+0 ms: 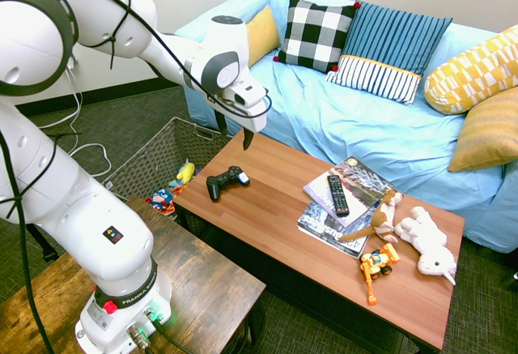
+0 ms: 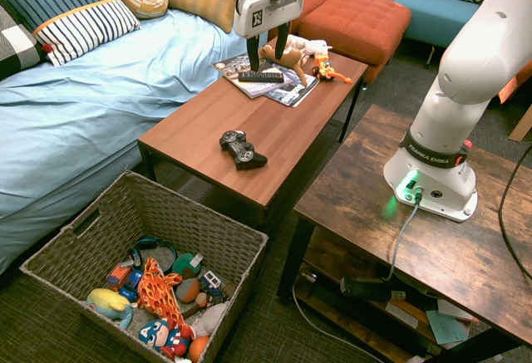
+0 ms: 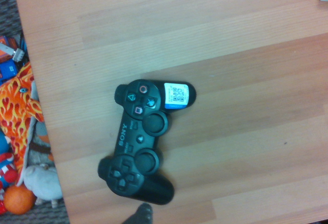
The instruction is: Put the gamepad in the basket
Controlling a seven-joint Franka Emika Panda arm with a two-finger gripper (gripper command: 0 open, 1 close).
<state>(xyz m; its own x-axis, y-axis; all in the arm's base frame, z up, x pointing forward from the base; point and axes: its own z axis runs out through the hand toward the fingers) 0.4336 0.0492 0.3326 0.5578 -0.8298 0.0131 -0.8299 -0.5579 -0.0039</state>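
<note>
I expect the gamepad (image 3: 140, 142) to rise freely when I lift it, since clear wood runs along the top edge (image 3: 117, 130) where a cord would come out.
The black gamepad (image 1: 225, 181) lies flat near the basket end of the reddish wooden coffee table (image 1: 275, 208), with a bluish-white sticker on one handle. It shows as well in the second exterior view (image 2: 243, 149) and fills the middle of the wrist view (image 3: 145, 142). My gripper (image 1: 235, 131) hangs open and empty in the air above the table, over and a little toward the sofa from the gamepad, also seen from the other side (image 2: 267, 54). The grey woven basket (image 2: 195, 209) stands on the floor past the table's end, with several toys in it (image 1: 137, 168).
A slim black remote (image 1: 337, 194) lies on stacked magazines (image 1: 324, 223) mid-table. Plush animals (image 1: 425, 239) and an orange toy digger (image 1: 377, 263) sit at the far end. The blue sofa (image 1: 380, 135) with cushions runs along the table. An orange ottoman (image 2: 353, 18) stands beyond.
</note>
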